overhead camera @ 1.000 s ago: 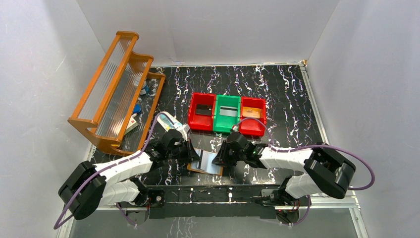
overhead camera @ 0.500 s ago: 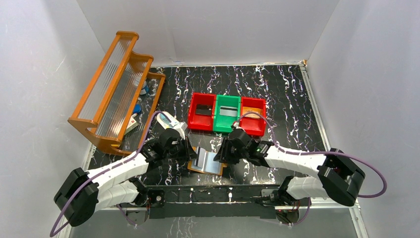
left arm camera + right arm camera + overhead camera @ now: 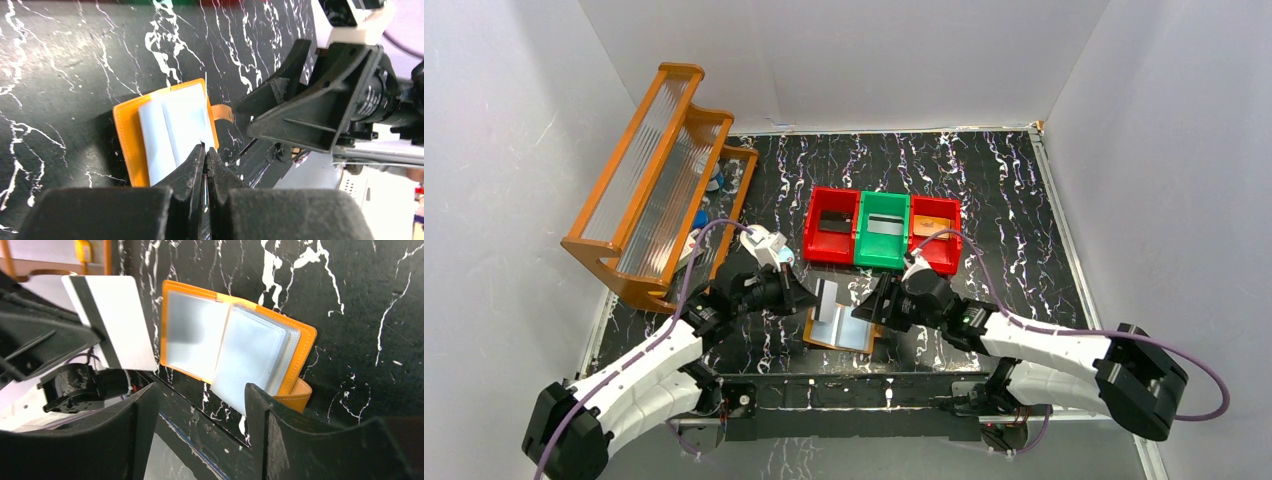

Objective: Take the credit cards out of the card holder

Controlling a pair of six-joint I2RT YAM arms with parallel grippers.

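Observation:
My left gripper holds the credit card [image 3: 825,301] away from the card holder. My open right gripper should keep heading for its free edge [image 3: 835,301] until the fingers close there.
The orange card holder [image 3: 839,328] lies open on the black marbled table near its front edge, its clear sleeves fanned out [image 3: 235,340] [image 3: 165,132]. My left gripper [image 3: 807,297] [image 3: 205,148] is shut on a credit card [image 3: 827,296], a pale grey card with a dark stripe [image 3: 112,322]. It is held clear of the holder, just above the holder's left part. In the left wrist view the card runs edge-on between the jaws. My right gripper [image 3: 871,311] [image 3: 202,390] stands open at the holder's right side, with one finger beside the sleeves and nothing between its fingers.
Two red bins [image 3: 832,238] [image 3: 934,236] and a green bin [image 3: 884,232] stand in a row behind the holder, each with a flat item inside. A wooden rack [image 3: 659,180] leans at the back left. The table's front rail [image 3: 854,385] runs in front of the grippers.
The right gripper's jaws have spread wide apart beside the holder. The left gripper has drawn back to the left and lifted, carrying the card away from the holder.

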